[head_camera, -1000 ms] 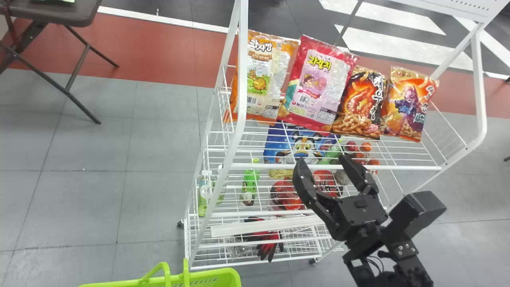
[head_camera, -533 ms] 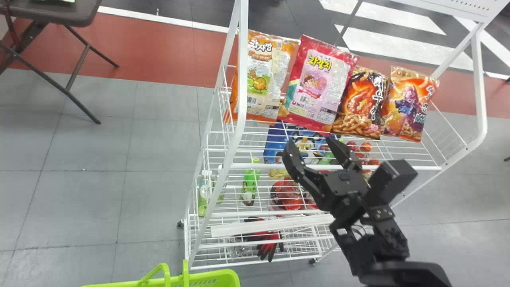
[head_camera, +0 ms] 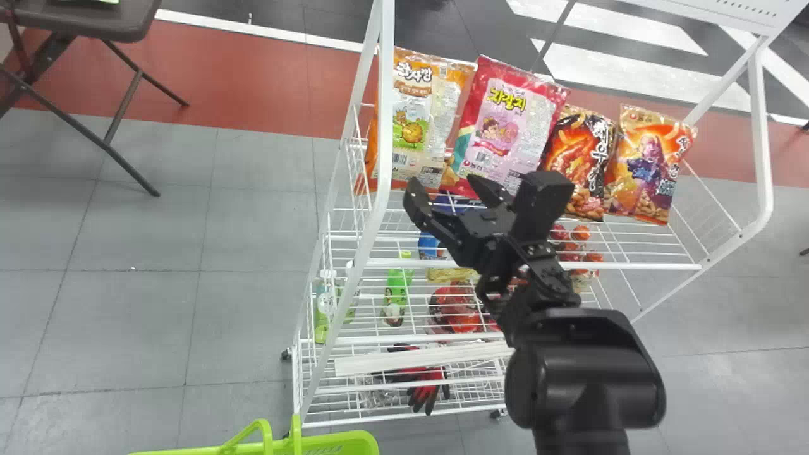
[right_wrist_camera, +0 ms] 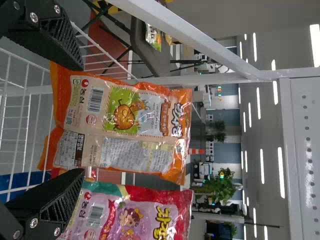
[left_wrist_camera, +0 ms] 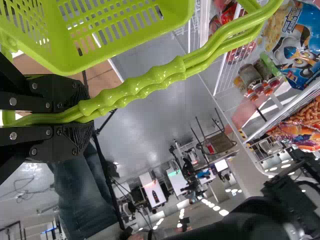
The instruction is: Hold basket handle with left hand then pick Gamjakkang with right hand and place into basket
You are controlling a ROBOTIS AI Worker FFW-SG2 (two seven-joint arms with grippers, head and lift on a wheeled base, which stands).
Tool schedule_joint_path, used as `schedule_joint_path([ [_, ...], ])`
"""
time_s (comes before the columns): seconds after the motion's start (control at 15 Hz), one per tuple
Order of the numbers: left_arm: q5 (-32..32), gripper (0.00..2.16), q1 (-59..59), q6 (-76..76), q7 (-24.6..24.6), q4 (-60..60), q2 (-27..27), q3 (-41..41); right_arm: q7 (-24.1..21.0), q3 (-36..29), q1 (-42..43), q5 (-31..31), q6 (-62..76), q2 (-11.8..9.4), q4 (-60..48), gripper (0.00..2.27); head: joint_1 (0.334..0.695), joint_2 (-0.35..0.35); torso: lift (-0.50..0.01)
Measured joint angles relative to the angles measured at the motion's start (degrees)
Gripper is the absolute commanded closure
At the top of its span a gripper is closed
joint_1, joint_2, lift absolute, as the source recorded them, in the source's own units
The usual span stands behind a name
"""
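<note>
The left side of the pink-red snack bag touches the Gamjakkang bag (head_camera: pixel 449 170), so I expect the snack bag (head_camera: pixel 504 125) to move a little but keep leaning when I pull Gamjakkang out.
In the head view my right gripper (head_camera: pixel 447 189) stands open just below the orange Gamjakkang bag (head_camera: pixel 414 126), which leans at the left end of the top shelf. The right wrist view has the gripper (right_wrist_camera: pixel 82 120) with its fingers apart at the bottom end of the Gamjakkang bag (right_wrist_camera: pixel 125 125), nothing held between them. The green basket (head_camera: pixel 341 440) is at the bottom edge of the head view. In the left wrist view my left gripper (left_wrist_camera: pixel 65 119) is shut on the basket handle (left_wrist_camera: pixel 145 82), with the basket (left_wrist_camera: pixel 120 30) alongside.
A pink-red snack bag (head_camera: pixel 505 126) stands directly right of the Gamjakkang, then two more bags (head_camera: pixel 575 158) farther right. The white rack's left post (head_camera: pixel 383 114) and front rail (head_camera: pixel 442 263) border the top shelf. A dark folding table (head_camera: pixel 95 25) is at the far left.
The right gripper has moved up and left in the head view, from in front of the rack's blue bag to the Gamjakkang's lower edge, staying open. The basket has barely shifted.
</note>
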State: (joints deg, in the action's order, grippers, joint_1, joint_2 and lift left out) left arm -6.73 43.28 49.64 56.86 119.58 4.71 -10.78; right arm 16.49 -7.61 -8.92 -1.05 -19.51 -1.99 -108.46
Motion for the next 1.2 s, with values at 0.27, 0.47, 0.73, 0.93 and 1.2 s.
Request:
schedule_joint_path([
  [0.27, 0.4, 2.15, 0.1, 0.4, -0.1, 0.2, 0.0, -0.2, -1.0, 2.3, 5.9, 2.8, -1.3, 0.2, 5.0, 0.08, 0.695, -0.350, -0.018],
  [0.47, 0.4, 2.15, 0.1, 0.4, 0.0, 0.3, 0.0, -0.2, -2.4, 2.5, 9.9, 4.5, -2.0, 0.3, 9.2, 0.08, 0.695, -0.350, -0.018],
  [0.73, 0.5, 2.15, 0.1, 0.3, 0.0, 0.4, -0.1, -0.2, -2.6, 2.1, 15.0, 5.2, -3.0, 0.3, 14.6, 0.08, 0.695, -0.350, -0.018],
  [0.93, 0.5, 2.15, 0.1, 0.3, 0.1, 0.4, -0.1, -0.2, -2.6, 1.9, 18.1, 5.1, -3.6, 0.3, 17.6, 0.08, 0.695, -0.350, -0.018],
  [1.2, 0.5, 2.15, 0.1, 0.4, 0.1, 0.3, 0.0, -0.2, -3.1, 1.8, 22.1, 5.4, -4.6, 0.3, 22.3, 0.15, 0.695, -0.350, -0.018],
])
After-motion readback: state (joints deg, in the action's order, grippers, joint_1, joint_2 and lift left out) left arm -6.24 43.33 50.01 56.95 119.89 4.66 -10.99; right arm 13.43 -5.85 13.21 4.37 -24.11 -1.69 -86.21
